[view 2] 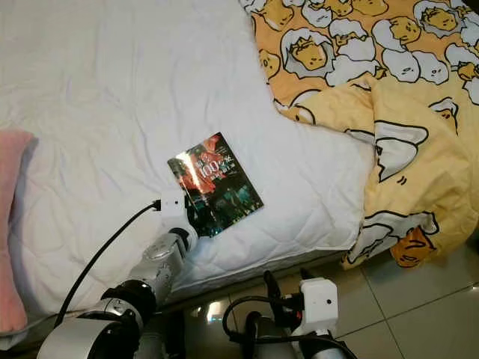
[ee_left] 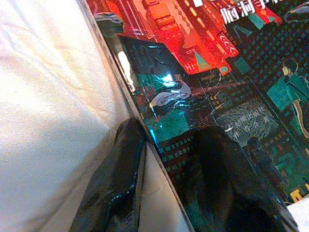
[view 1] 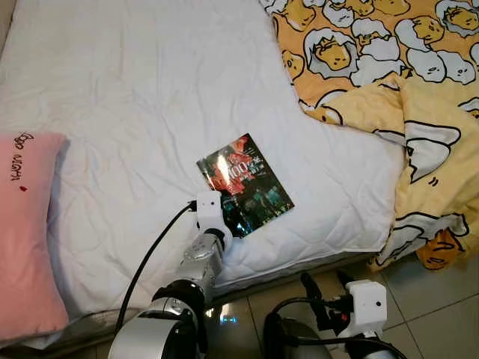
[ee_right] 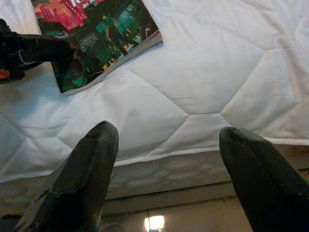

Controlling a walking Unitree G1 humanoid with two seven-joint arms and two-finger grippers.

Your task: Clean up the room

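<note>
I expect the thin book (view 1: 247,183) to stay closed and straight when I lift it, because the smooth spine (ee_left: 159,161) runs between my left gripper's fingers.
A glossy book (view 1: 247,183) with a red and teal cover lies flat on the white mattress (view 1: 150,90), close to its front edge. My left gripper (ee_left: 171,140) is at the book's near left corner. It is open and straddles the book's edge, with one finger (ee_left: 231,183) on the cover and the other finger (ee_left: 120,174) on the sheet beside it. My right gripper (ee_right: 166,140) hangs open and holds nothing. It is low in front of the mattress side, to the right of the book (ee_right: 96,34) and apart from it.
A pink pillow (view 1: 26,224) lies at the mattress's left edge. A yellow cartoon-print duvet (view 1: 397,67) is bunched over the far right corner and hangs toward the tiled floor (view 1: 419,284). The black cable (view 1: 150,254) of my left arm runs across the sheet.
</note>
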